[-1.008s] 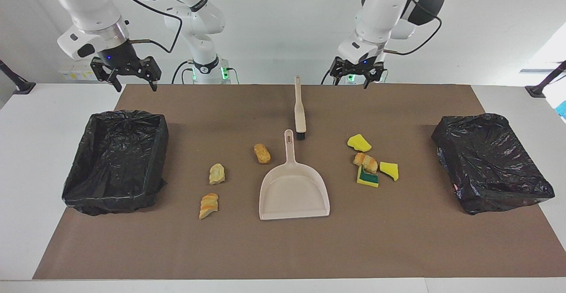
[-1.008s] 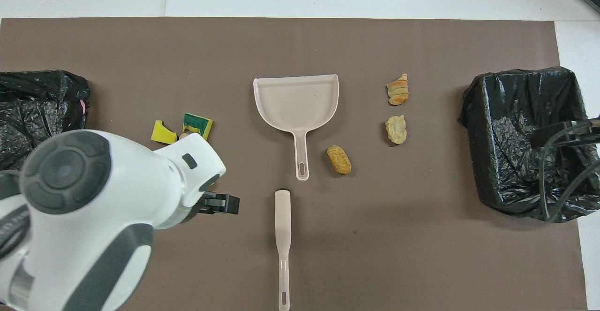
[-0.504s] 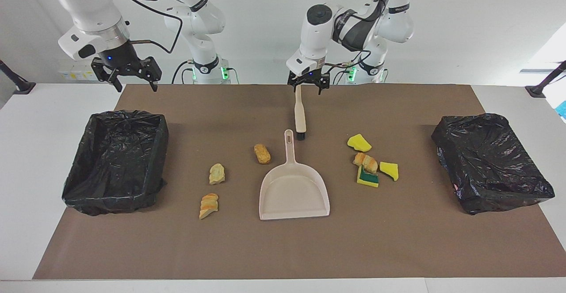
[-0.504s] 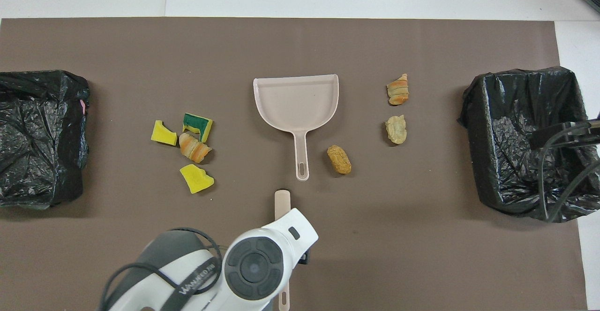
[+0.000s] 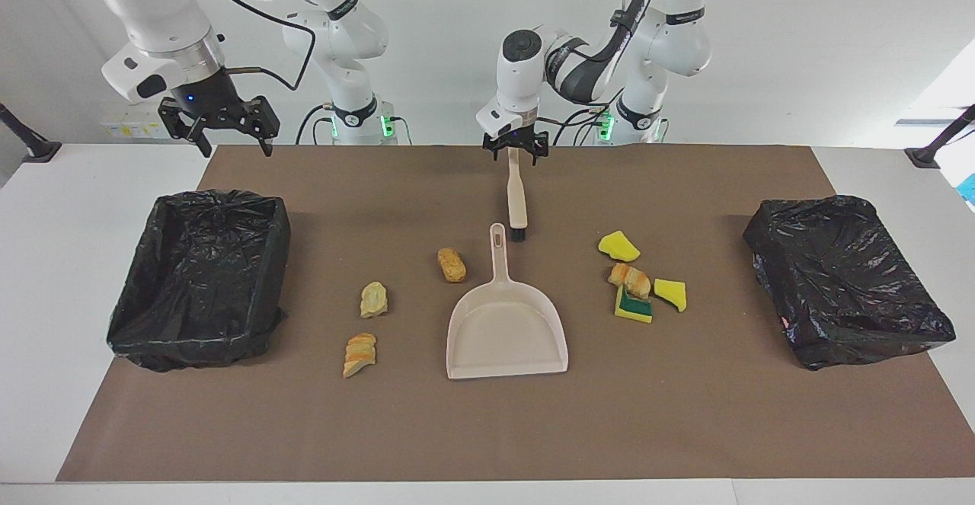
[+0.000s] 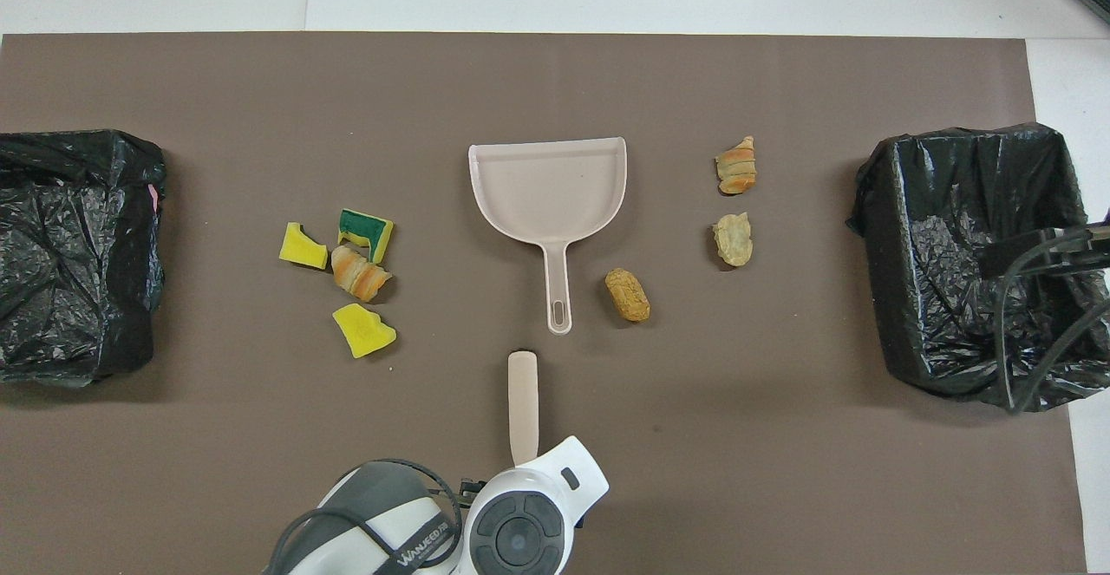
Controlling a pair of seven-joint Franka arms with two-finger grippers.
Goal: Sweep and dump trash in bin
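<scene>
Only the brush's smooth beige [image 6: 525, 445] back [image 6: 523, 393] is facing up. I expect the brush to show black bristles hidden underneath when I pick it up and turn it.
Several trash scraps lie on the brown mat. Yellow sponge chunks [image 5: 618, 246] [image 5: 670, 294], a bread lump [image 5: 629, 279] and a green-and-yellow sponge [image 5: 632, 307] cluster toward the left arm's end. Toward the right arm's end lie tan lumps [image 5: 451, 264] [image 5: 373, 299] [image 5: 359, 354]. The beige dustpan [image 5: 506, 330] sits mid-mat, and its handle points at the brush [image 5: 517, 196]. My left gripper [image 5: 515, 151] is open, with its fingers on either side of the brush handle's tip. In the overhead view its wrist hides that end of the brush [image 6: 523, 406]. My right gripper [image 5: 221, 128] hangs open in the air.
A black-lined bin [image 5: 270, 261] stands at the right arm's end of the mat, below the right gripper. A second black-bagged bin [image 5: 838, 276] stands at the left arm's end. White table borders the mat [image 5: 487, 429] on all sides but the arms' side.
The left arm has swung from above the sponge cluster toward the middle and come down around the brush handle's tip. The right arm has barely moved. No scrap has shifted.
</scene>
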